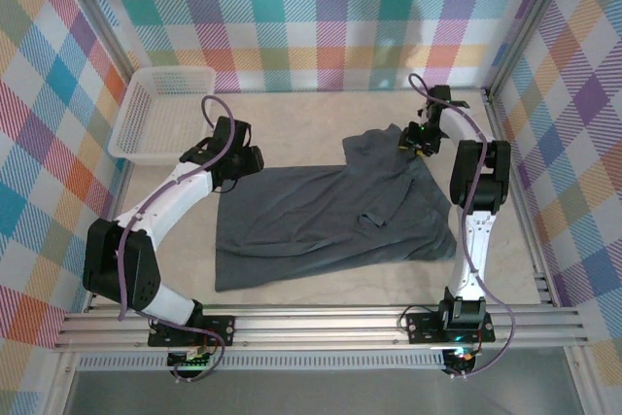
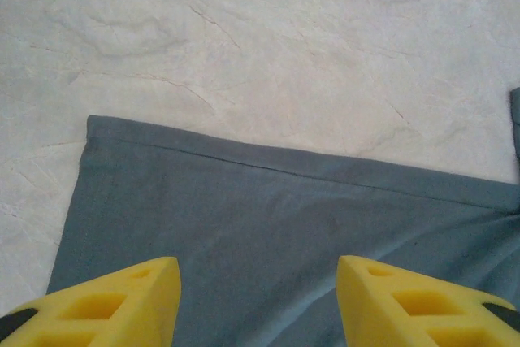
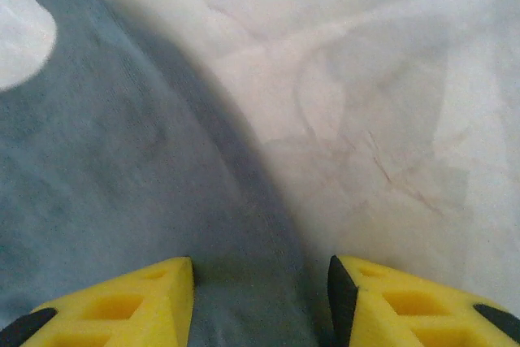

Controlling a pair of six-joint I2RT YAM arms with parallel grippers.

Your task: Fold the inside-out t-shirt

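The limp cloth lies spread out on the table, so the t-shirt's near side should stay in place and the far part should fold over when the robot moves the t-shirt's far edge (image 1: 282, 168) back toward its base.
The dark slate-grey t-shirt (image 1: 326, 221) lies spread flat across the middle of the table, with one part reaching up to the far right. My left gripper (image 1: 245, 158) hovers over the shirt's far left corner. Its yellow fingers (image 2: 122, 308) stand wide apart above the hemmed edge of the shirt (image 2: 268, 209), and it is open. My right gripper (image 1: 412, 139) is at the shirt's far right tip. It is open too, and a strip of the shirt (image 3: 114, 168) runs between its fingers (image 3: 406, 306).
A white lattice basket (image 1: 160, 109) stands at the far left corner. The pale table cover (image 1: 321, 114) is bare behind the shirt. Metal frame rails (image 1: 515, 191) and checked walls close in on the right, left and back.
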